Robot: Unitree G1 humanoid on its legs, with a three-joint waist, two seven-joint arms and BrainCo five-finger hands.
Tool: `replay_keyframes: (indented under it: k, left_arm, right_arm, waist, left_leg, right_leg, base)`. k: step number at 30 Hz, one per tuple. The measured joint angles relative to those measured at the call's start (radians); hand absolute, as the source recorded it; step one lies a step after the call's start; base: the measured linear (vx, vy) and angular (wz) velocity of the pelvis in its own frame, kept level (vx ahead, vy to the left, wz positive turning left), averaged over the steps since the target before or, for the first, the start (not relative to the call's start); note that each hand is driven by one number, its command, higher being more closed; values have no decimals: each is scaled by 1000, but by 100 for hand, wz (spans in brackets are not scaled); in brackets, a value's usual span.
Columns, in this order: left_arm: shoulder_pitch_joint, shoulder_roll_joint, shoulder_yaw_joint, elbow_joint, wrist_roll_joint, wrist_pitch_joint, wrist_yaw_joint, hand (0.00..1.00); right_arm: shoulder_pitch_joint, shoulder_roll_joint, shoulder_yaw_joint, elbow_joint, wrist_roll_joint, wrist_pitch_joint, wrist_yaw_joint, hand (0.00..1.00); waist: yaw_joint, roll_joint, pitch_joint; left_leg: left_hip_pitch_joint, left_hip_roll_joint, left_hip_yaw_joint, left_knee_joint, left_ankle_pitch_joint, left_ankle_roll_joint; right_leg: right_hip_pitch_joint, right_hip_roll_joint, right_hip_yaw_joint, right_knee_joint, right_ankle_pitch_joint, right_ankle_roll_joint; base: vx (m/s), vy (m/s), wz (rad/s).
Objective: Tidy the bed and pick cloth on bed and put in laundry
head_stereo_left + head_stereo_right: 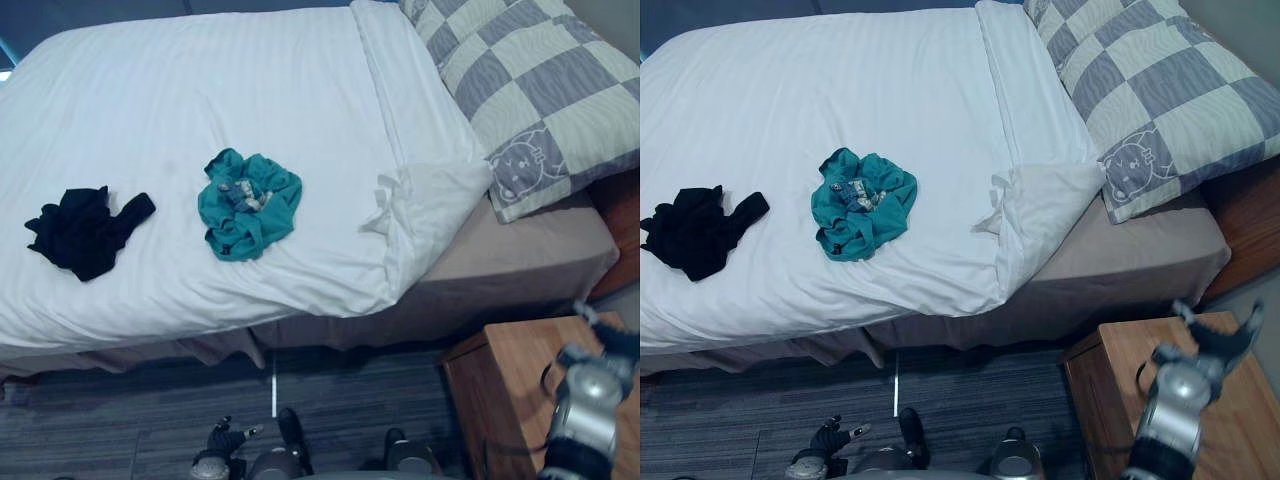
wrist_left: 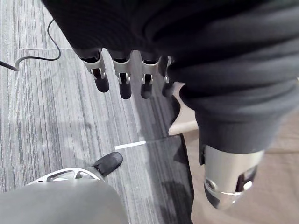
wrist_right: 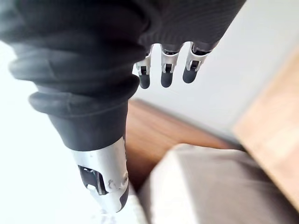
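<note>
The white duvet's corner [image 1: 437, 212] is loosely folded back on itself. It will unfold and cover the beige sheet [image 1: 515, 245] when I pull it.
A crumpled teal cloth [image 1: 250, 203] lies in the middle of the white duvet [image 1: 150, 110]. A black cloth [image 1: 85, 230] lies bunched near the duvet's left side. Both hands are well away from them. My left hand [image 1: 222, 440] hangs low over the floor in front of the bed, fingers [image 2: 122, 74] straight and holding nothing. Over the wooden nightstand [image 1: 500, 385], my right hand [image 1: 1212, 345] is raised with its fingers [image 3: 164, 65] spread and nothing in them.
A grey-and-white checked pillow [image 1: 530, 80] lies at the head of the bed on the right. The duvet's corner [image 1: 420, 200] is folded back there, baring the beige sheet [image 1: 520, 255]. Dark striped carpet [image 1: 120, 420] runs along the bed's near side.
</note>
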Motion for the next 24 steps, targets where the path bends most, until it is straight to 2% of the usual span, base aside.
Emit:
replay_keyframes:
  k: [1, 2, 3, 6, 8, 10, 13, 14, 16, 18, 20, 21, 24]
  left_arm:
    - [0, 0, 0, 0, 0, -3, 0, 0]
    - [-3, 2, -1, -1, 0, -5, 0, 0]
    - [-4, 4, -2, -1, 0, -5, 0, 0]
    - [-18, 17, -32, -12, -1, -12, 0, 0]
    - [-22, 20, -32, -18, -2, -17, 0, 0]
    - [-37, 23, -32, -21, -5, -23, 3, 0]
    - [-61, 28, -33, -34, -25, -28, 21, 0]
    - [-62, 29, -34, -46, -32, -31, 23, 0]
    - [-67, 40, -42, -66, -54, -38, 30, 0]
    - [-90, 42, -55, -64, -71, -40, 44, 0]
    - [-123, 43, -86, -64, -84, -43, 44, 0]
    - [-143, 44, -104, -60, -95, -51, 46, 0]
    - [-207, 39, -132, -41, -120, -63, 46, 0]
  right_arm:
    - [-24, -35, 26, 0, -14, 0, 0, 0]
    - [-81, -103, 83, 1, -31, 0, 1, 0]
    - [-105, -129, 106, 1, -37, -1, 3, 0]
    - [-336, -272, 289, 21, -61, -1, 29, 0]
    - [-469, -329, 378, 49, -74, -4, 42, 0]
    - [-582, -386, 458, 96, -85, -4, 48, 0]
    - [-740, -433, 550, 186, -92, -5, 63, 0]
    - [-777, -445, 575, 213, -92, -5, 67, 0]
    - [-846, -465, 629, 262, -92, -5, 67, 0]
    - [-907, -485, 670, 336, -92, -5, 68, 0]
    - [-970, -503, 713, 459, -89, -5, 69, 0]
    - [-1001, -522, 742, 531, -85, -5, 77, 100]
    - [-1063, -552, 769, 693, -52, -8, 100, 100]
  waist:
    - [2, 1, 1]
    - [9, 3, 6]
    - [13, 3, 10]
    - [23, 13, 68]
    - [31, 22, 101]
    - [56, 32, 135]
    - [75, 52, 182]
    - [76, 59, 198]
    - [78, 62, 224]
    - [84, 77, 237]
    - [104, 95, 250]
    - [108, 105, 255]
    - [124, 132, 269]
  left_leg:
    - [-8, 2, -3, 0, 3, -1]
    - [-27, 9, -8, 0, 11, -3]
    - [-36, 12, -10, 0, 14, -4]
    - [-100, 22, -51, 0, 34, -11]
    - [-138, 26, -57, 1, 37, -12]
    - [-172, 26, -68, 1, 39, -14]
    - [-230, 26, -84, 6, 62, -21]
    - [-244, 27, -93, 6, 89, -12]
    - [-285, 17, -104, 7, 104, -12]
    - [-330, 8, -111, 8, 119, -3]
    - [-360, -2, -113, 8, 131, 12]
    - [-383, -13, -119, 9, 133, 11]
    - [-440, -28, -129, 10, 147, 23]
  right_leg:
    - [-7, 3, -1, 0, 2, -2]
    - [-27, 10, -2, 7, 5, -7]
    - [-37, 13, -2, 12, 5, -7]
    - [-113, 23, -13, 62, 1, -13]
    - [-162, 25, -13, 91, -2, -17]
    - [-206, 24, -15, 119, -5, -22]
    - [-273, 9, -35, 168, -14, -28]
    - [-288, 8, -41, 185, -21, -29]
    - [-344, -7, -44, 235, -39, -28]
    - [-400, -21, -42, 273, -48, -26]
    - [-443, -29, -37, 304, -53, -27]
    - [-472, -42, -38, 329, -66, -24]
    - [-549, -62, -36, 383, -79, -23]
  base:
    - [-66, -1, 6]
    - [-56, -2, 5]
    - [-82, -10, 10]
    - [-110, -17, 16]
    - [-97, -21, 4]
    - [-80, -32, 9]
    - [-40, -30, 21]
    - [-15, -36, 29]
    - [-4, -55, 27]
    - [8, -42, 23]
    - [1, -37, 12]
    - [-10, -39, 21]
    - [-14, -30, 22]
